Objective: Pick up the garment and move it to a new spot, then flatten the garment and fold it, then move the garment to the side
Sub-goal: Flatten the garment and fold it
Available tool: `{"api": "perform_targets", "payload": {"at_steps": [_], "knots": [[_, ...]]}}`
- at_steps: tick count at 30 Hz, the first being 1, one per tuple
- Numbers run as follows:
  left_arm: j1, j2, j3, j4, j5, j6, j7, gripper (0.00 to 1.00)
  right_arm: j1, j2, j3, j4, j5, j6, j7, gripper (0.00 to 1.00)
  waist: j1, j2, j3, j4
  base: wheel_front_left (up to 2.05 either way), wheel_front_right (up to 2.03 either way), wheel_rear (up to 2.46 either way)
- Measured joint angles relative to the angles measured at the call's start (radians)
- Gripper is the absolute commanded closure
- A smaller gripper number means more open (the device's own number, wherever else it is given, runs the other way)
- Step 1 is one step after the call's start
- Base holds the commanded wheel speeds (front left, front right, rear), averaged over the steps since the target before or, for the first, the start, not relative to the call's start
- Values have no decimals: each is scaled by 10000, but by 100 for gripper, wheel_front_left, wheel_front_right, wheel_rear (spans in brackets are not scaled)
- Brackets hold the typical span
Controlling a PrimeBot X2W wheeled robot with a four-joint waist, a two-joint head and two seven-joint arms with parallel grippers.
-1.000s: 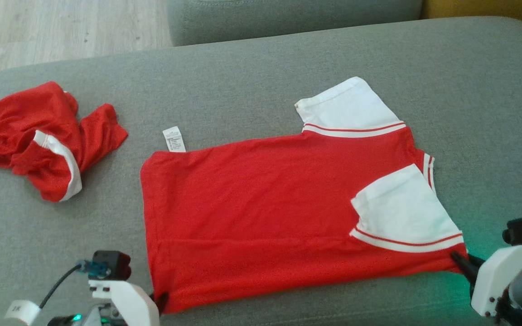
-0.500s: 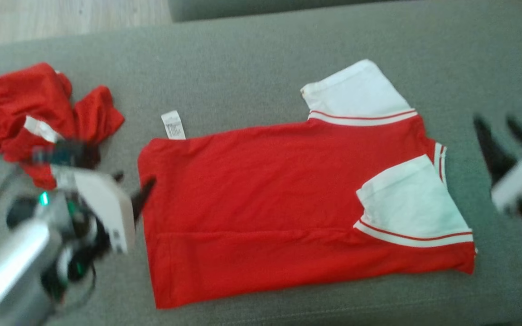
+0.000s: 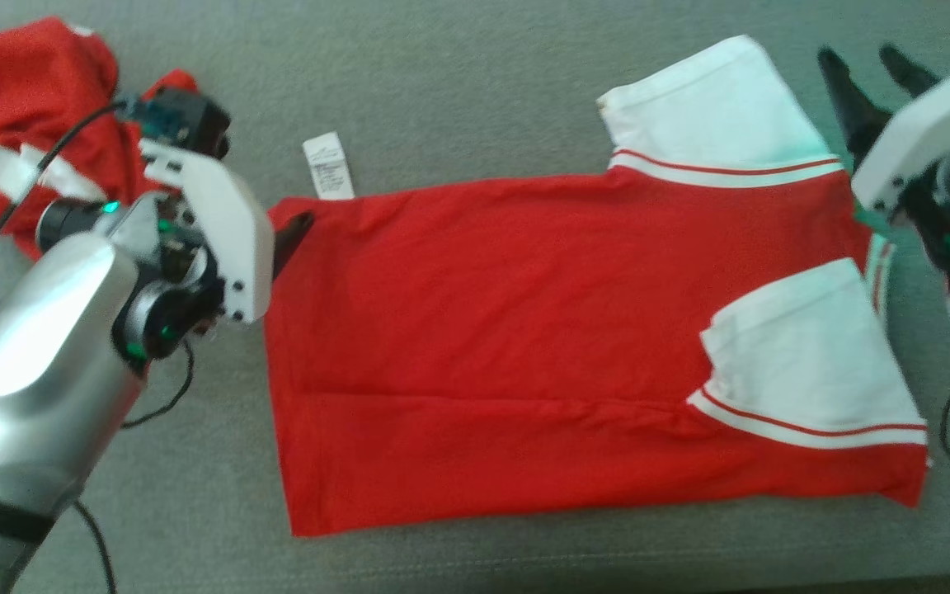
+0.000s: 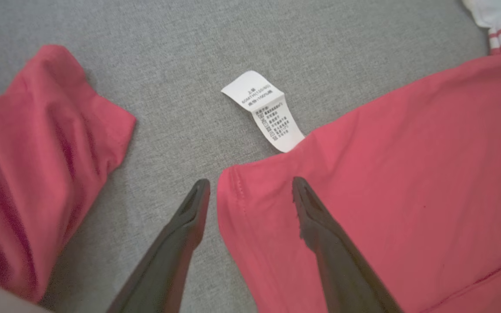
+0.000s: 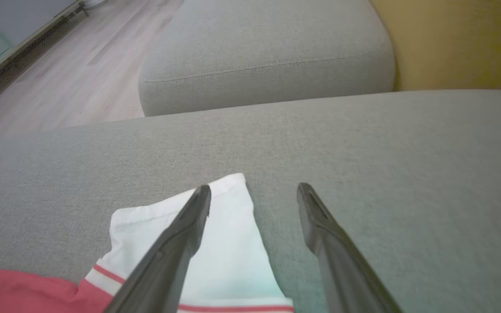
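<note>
The white care label (image 3: 328, 167) sticks out of the shirt's far edge (image 3: 337, 198), so it should move along and end up on top when I fold that edge over.
The garment (image 3: 524, 330) is a red T-shirt with white sleeves, lying flat on the grey cushion (image 3: 475, 99), hem to the left and sleeves to the right. A white care label (image 3: 328, 165) sticks out at its far left corner. My left gripper (image 3: 289, 239) hovers open at that corner; in the left wrist view the left gripper (image 4: 250, 181) straddles the red hem corner (image 4: 233, 182), with the label (image 4: 263, 111) just beyond. My right gripper (image 3: 861, 56) stands open by the far white sleeve (image 3: 714, 107); in the right wrist view the right gripper (image 5: 254, 188) spans the sleeve's edge (image 5: 233, 243).
A second red garment with white trim (image 3: 13, 99) lies crumpled at the far left, close behind my left wrist. In the right wrist view another grey cushion (image 5: 268, 56), wooden floor (image 5: 81, 82) and a yellow surface (image 5: 459, 43) lie beyond.
Both grippers opened, let go of the shirt's near corners and moved across to its far corners. The head camera has also tilted, shifting the whole picture.
</note>
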Motion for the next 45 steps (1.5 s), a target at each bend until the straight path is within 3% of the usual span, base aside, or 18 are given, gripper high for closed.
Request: {"api": "perform_targets", "payload": {"at_steps": [8, 15, 29, 30, 32, 33, 34, 35, 36, 37, 45], "knots": [[-600, -424, -247, 349, 79, -360, 322, 0, -1565, -393, 1841, 1979, 913, 0, -420, 0, 1, 0, 639, 620, 0, 0, 0], [-746, -614, -316, 372, 23, -449, 627, 0, -2248, -500, 2723, 3256, 1476, 0, -454, 0, 0, 0, 932, 841, 0, 0, 0], [-1308, -742, -408, 107, -142, -529, 1143, 0, -3295, -608, 4176, 3845, 2667, 0, -297, 0, 0, 0, 1404, 1075, 0, 0, 0], [-1327, -748, -431, 109, -142, -535, 1149, 0, -3400, -625, 4309, 3877, 2748, 0, -123, 11, 0, 0, 1411, 1084, 0, 0, 0], [-1390, -754, -506, 136, -142, -535, 1221, 0, -3535, -646, 4472, 3929, 2982, 0, 167, 51, 0, 0, 1408, 1083, 0, 0, 0], [-1416, -767, -550, 167, -144, -539, 1264, 13, -3567, -683, 4600, 3921, 3074, 0, 282, 76, 0, 0, 1402, 1076, 0, 0, 0], [-1421, -779, -573, 209, -144, -575, 1336, 13, -3569, -715, 4719, 3891, 3152, 0, 372, 76, 0, 0, 1391, 1064, 0, 0, 0], [-1423, -780, -577, 274, -144, -606, 1361, 58, -3566, -732, 4805, 3856, 3262, 0, 401, 100, -1, 0, 1377, 1046, 0, 0, 0], [-1423, -777, -575, 332, -144, -612, 1360, 86, -3563, -752, 4934, 3795, 3371, 0, 483, 100, -1, 0, 1360, 1023, 0, 0, 0], [-1423, -777, -575, 391, -144, -612, 1340, 100, -3558, -759, 5083, 3707, 3448, 0, 483, 100, -1, 0, 1339, 999, 0, 0, 0], [-1390, -886, -583, 915, -140, -552, 803, 100, -3456, -807, 5685, 3710, 3703, 0, -1097, 100, 0, 0, 1030, 876, 0, 0, 0]]}}
